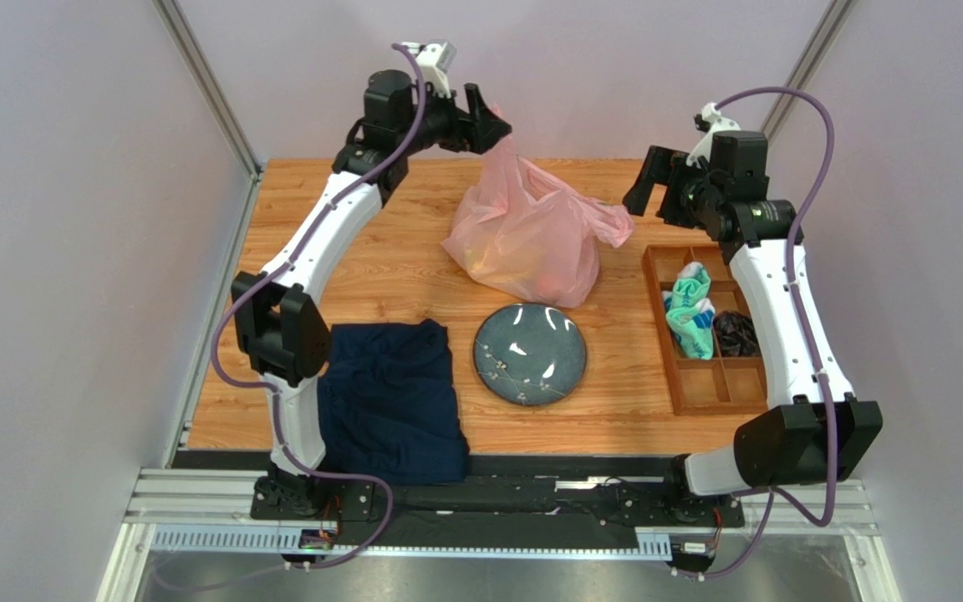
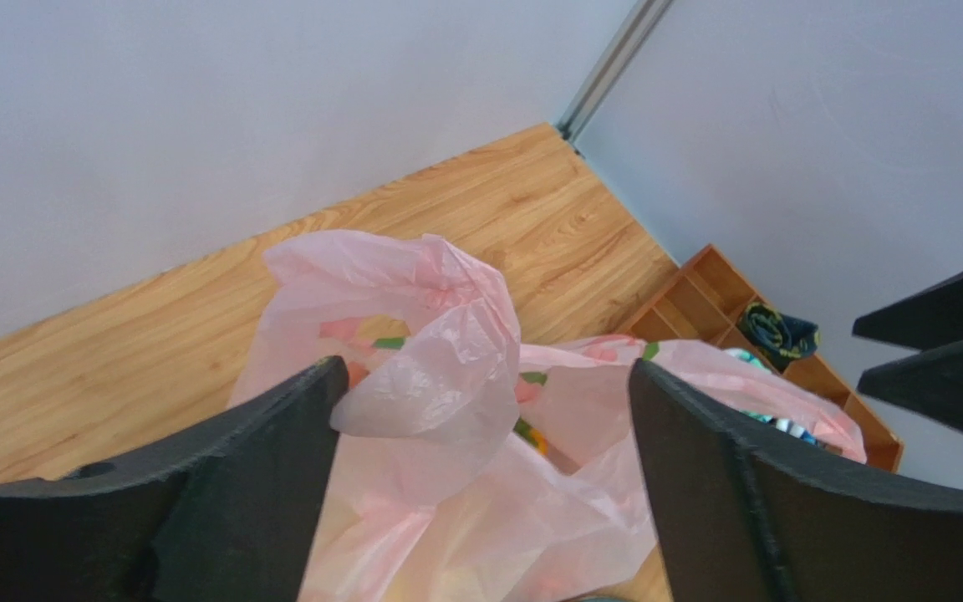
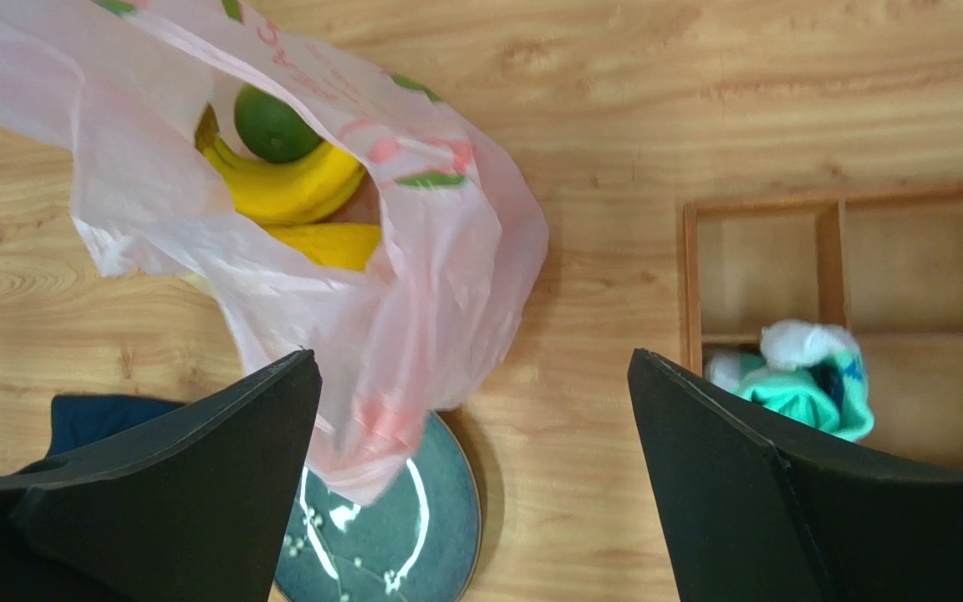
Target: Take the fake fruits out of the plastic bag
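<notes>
Next, my right gripper pulls the bag open by the drooping handle [image 1: 611, 226] before it reaches in, because the pink plastic bag's front side [image 1: 508, 253] stands over the fake fruits.
The pink plastic bag [image 1: 527, 238] sits at the back middle of the table, one handle drawn up to a peak. My left gripper [image 1: 493, 126] is at that peak. In the left wrist view its jaws [image 2: 487, 383] stand open, with the handle loop [image 2: 430, 376] between them, resting against the left finger [image 2: 261, 464]. My right gripper [image 1: 652, 191] hovers open just right of the bag. Its wrist view looks into the bag's mouth [image 3: 323, 201] at the fake fruits: a yellow banana bunch [image 3: 286, 188], a green round one [image 3: 273, 123] and a yellow piece [image 3: 330, 245].
A dark grey plate [image 1: 529, 376] lies in front of the bag, partly under its hanging edge [image 3: 361, 414]. A navy folded cloth [image 1: 392, 401] is at the near left. A wooden compartment tray [image 1: 676, 339] with small cloth items stands at the right.
</notes>
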Available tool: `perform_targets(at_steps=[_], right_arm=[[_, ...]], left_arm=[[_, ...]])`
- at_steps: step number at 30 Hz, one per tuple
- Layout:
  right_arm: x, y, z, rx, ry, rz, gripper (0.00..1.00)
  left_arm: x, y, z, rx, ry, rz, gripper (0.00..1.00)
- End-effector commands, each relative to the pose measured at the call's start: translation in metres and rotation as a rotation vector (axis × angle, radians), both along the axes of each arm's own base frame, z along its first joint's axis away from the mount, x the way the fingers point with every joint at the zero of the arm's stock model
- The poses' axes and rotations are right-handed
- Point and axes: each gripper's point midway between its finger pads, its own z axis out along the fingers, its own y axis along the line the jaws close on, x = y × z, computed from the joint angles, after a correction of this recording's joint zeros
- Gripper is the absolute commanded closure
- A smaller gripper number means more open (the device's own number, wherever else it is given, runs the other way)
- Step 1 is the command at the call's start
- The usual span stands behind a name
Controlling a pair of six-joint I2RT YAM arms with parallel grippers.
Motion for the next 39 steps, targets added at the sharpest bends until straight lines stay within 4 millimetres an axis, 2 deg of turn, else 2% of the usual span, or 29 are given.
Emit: perform_targets(at_steps=[1,2,4,7,8,11,13,14,15,17,18,20,21,23,24,25,26,27,28,29,30,31,32,33,34,36,37,38,39], right_arm=[[-0.020,0.008,-0.017,0.119,0.086,0.032,0.01],[-0.023,0.018,-0.019,0.167,0.101,0.072,0.01],[-0.023,0.028,-0.027,0.223,0.132,0.102,0.02],[-0.018,0.045,-0.038,0.335,0.186,0.133,0.03],[-0.015,0.053,-0.044,0.375,0.216,0.159,0.04],[-0.004,0.063,-0.042,0.456,0.226,0.171,0.04],[0.004,0.064,-0.050,0.473,0.252,0.157,0.05],[0.007,0.064,-0.048,0.472,0.249,0.160,0.07],[0.012,0.063,-0.053,0.470,0.261,0.154,0.15],[0.016,0.064,-0.047,0.465,0.242,0.166,0.34],[0.018,0.064,-0.047,0.465,0.238,0.172,0.54],[0.025,0.064,-0.038,0.454,0.201,0.181,0.80],[0.032,0.061,-0.022,0.437,0.154,0.178,1.00],[0.053,0.058,-0.014,0.414,0.110,0.176,1.00],[0.069,0.059,0.018,0.407,0.026,0.195,1.00],[0.089,0.059,0.010,0.405,0.029,0.190,1.00],[0.109,0.058,0.023,0.382,-0.033,0.191,1.00],[0.124,0.061,0.032,0.355,-0.076,0.199,1.00],[0.138,0.063,0.091,0.323,-0.235,0.221,1.00],[0.165,0.073,0.077,0.293,-0.249,0.236,1.00],[0.174,0.080,0.096,0.276,-0.324,0.259,1.00],[0.173,0.096,0.148,0.254,-0.479,0.290,1.00],[0.183,0.103,0.160,0.211,-0.569,0.302,1.00],[0.180,0.109,0.179,0.197,-0.637,0.304,1.00],[0.173,0.122,0.203,0.189,-0.722,0.323,1.00],[0.160,0.132,0.221,0.127,-0.790,0.364,1.00],[0.155,0.139,0.216,0.116,-0.775,0.396,1.00],[0.143,0.138,0.225,0.105,-0.782,0.409,1.00],[0.141,0.136,0.219,0.069,-0.770,0.422,1.00]], left_arm=[[0.000,-0.027,0.018,-0.026,-0.032,0.033,0.18],[0.005,-0.024,0.012,-0.015,-0.024,0.068,0.29],[0.004,-0.021,0.006,0.005,-0.004,0.081,0.39],[0.005,-0.009,0.000,0.053,0.006,0.130,0.71],[0.006,-0.002,0.001,0.063,0.005,0.156,0.89],[0.004,0.007,-0.004,0.079,0.017,0.172,0.99],[0.002,0.011,-0.010,0.088,0.031,0.174,1.00],[-0.001,0.011,-0.005,0.085,0.026,0.173,1.00],[-0.003,0.011,-0.006,0.081,0.031,0.169,1.00],[-0.012,0.006,0.003,0.063,0.017,0.121,1.00],[-0.016,0.005,0.007,0.058,0.010,0.102,1.00],[-0.024,0.004,0.015,0.065,-0.019,0.072,1.00],[-0.024,0.009,0.020,0.073,-0.037,0.073,1.00],[-0.023,0.022,0.039,0.083,-0.106,0.074,1.00],[-0.013,0.041,0.045,0.083,-0.126,0.108,1.00],[-0.006,0.055,0.055,0.084,-0.152,0.144,1.00],[0.002,0.069,0.061,0.081,-0.169,0.178,1.00],[0.013,0.095,0.077,0.082,-0.211,0.233,1.00],[0.028,0.113,0.078,0.124,-0.243,0.304,1.00],[0.035,0.124,0.092,0.132,-0.296,0.352,1.00],[0.038,0.137,0.119,0.124,-0.368,0.391,1.00],[0.046,0.140,0.124,0.142,-0.405,0.404,1.00],[0.044,0.141,0.144,0.132,-0.466,0.409,1.00],[0.036,0.142,0.173,0.108,-0.537,0.410,1.00],[0.028,0.140,0.190,0.091,-0.580,0.397,1.00],[0.011,0.139,0.221,0.067,-0.650,0.386,1.00],[-0.001,0.139,0.232,0.068,-0.676,0.369,1.00],[-0.008,0.138,0.231,0.079,-0.666,0.344,1.00],[-0.011,0.135,0.222,0.105,-0.652,0.312,1.00]])
